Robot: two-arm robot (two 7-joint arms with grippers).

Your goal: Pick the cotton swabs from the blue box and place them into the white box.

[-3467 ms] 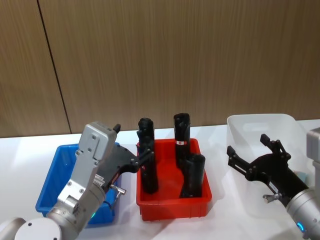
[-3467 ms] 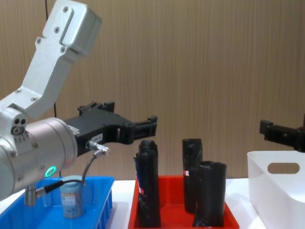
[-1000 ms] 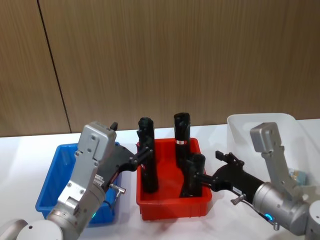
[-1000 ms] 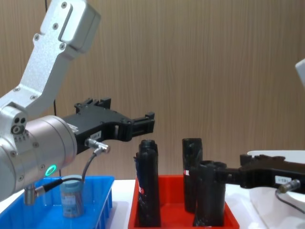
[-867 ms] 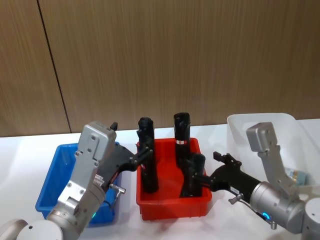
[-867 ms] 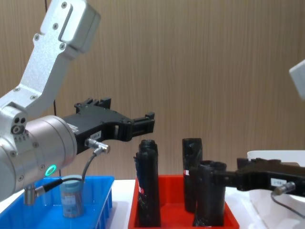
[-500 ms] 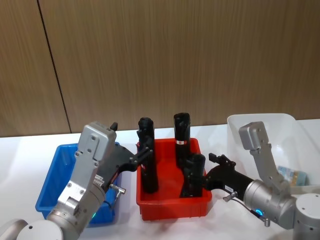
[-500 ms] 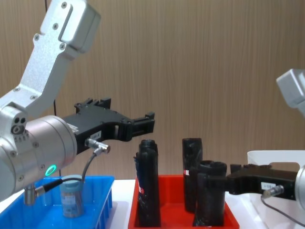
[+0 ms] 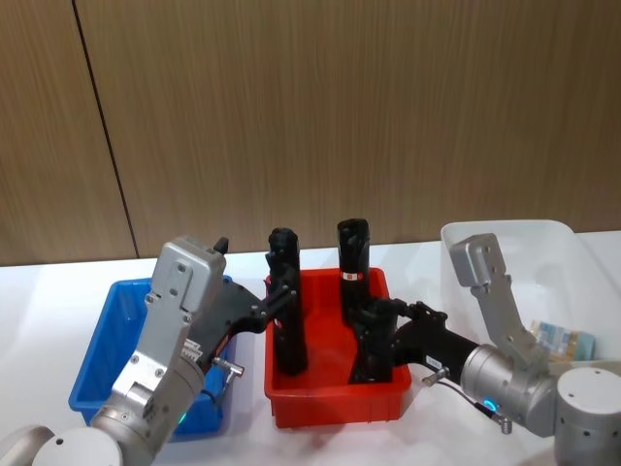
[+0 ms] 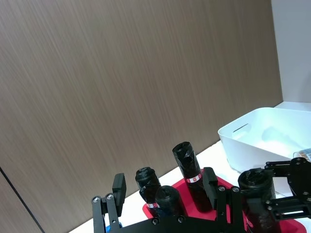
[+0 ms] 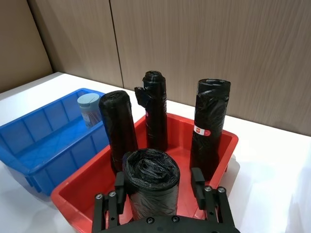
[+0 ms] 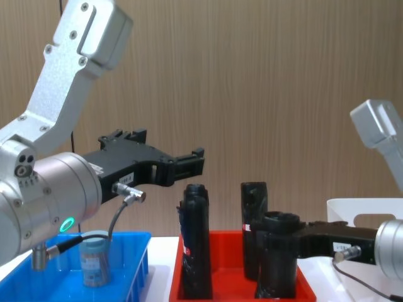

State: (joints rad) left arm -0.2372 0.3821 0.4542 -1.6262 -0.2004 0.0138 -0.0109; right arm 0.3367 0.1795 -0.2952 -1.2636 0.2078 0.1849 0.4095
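Note:
The front black roll [image 12: 278, 261] should bend aside at its lower end when I lift it by its top, because its wrapping is wrinkled [image 12: 275, 287] below my right gripper.
One cotton swabs jar [image 12: 96, 258] with a pale lid stands in the blue box [image 9: 102, 345], and the right wrist view shows that jar [image 11: 89, 109] too. Another jar [image 9: 561, 340] lies inside the white box [image 9: 505, 238]. My left gripper [image 12: 196, 162] hovers open above the blue box's right side, holding nothing. My right gripper [image 9: 388, 332] reaches left over the red bin. It is open, its fingers [image 11: 197, 182] on either side of the top of the front black roll [image 11: 150, 182], apart from it.
A red bin [image 9: 335, 403] sits between the blue and white boxes, holding several upright black rolls [image 9: 286, 320]. A wooden wall stands behind the white table [image 9: 39, 301].
My right gripper moved a little further left at the red bin's front roll. The jar in the white box is now uncovered. The left arm stayed still.

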